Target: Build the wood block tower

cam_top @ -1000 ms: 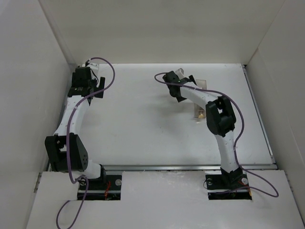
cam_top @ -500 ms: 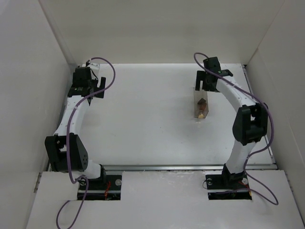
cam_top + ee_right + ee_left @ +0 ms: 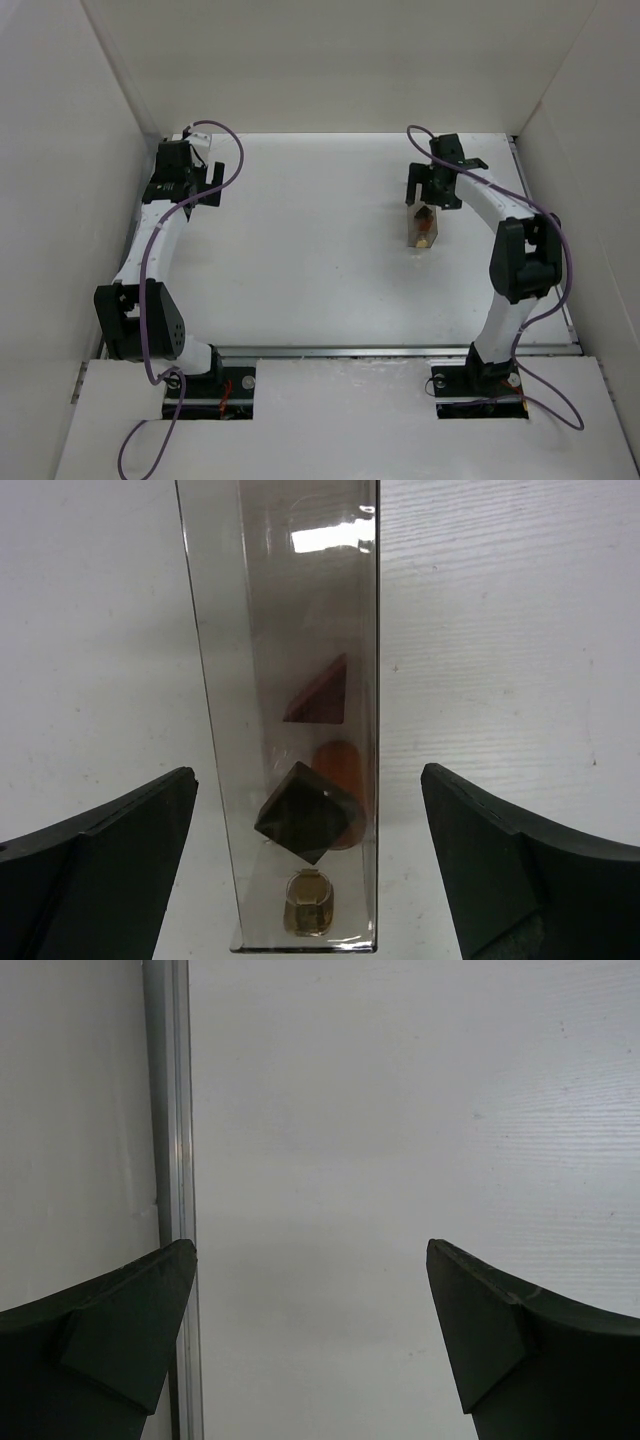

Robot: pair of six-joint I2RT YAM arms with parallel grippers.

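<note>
The blocks [image 3: 424, 217] are inside the clear plastic container, so next my right gripper takes hold of the container [image 3: 372, 760] by its sides and tips the blocks out before stacking them.
A clear plastic container [image 3: 300, 630] lies on the white table. It holds a dark brown cube [image 3: 305, 813], an orange-brown short cylinder [image 3: 348, 770], a red-brown wedge [image 3: 322, 695] and a small yellowish piece [image 3: 308, 902]. My right gripper [image 3: 308, 775] is open, with one finger on each side of the container and not touching it. In the top view the right gripper [image 3: 432, 198] hovers over the container's far end [image 3: 424, 232]. My left gripper [image 3: 188, 196] is open and empty at the far left, and it also shows in the left wrist view [image 3: 310, 1250].
White walls enclose the table on three sides. An aluminium rail [image 3: 175, 1110] runs along the left wall right beside my left gripper. A metal strip [image 3: 400, 350] edges the table's near side.
My right arm swung from the table's middle to the right, then came nearer over the container's far end, pointing at it. The left arm has not moved.
</note>
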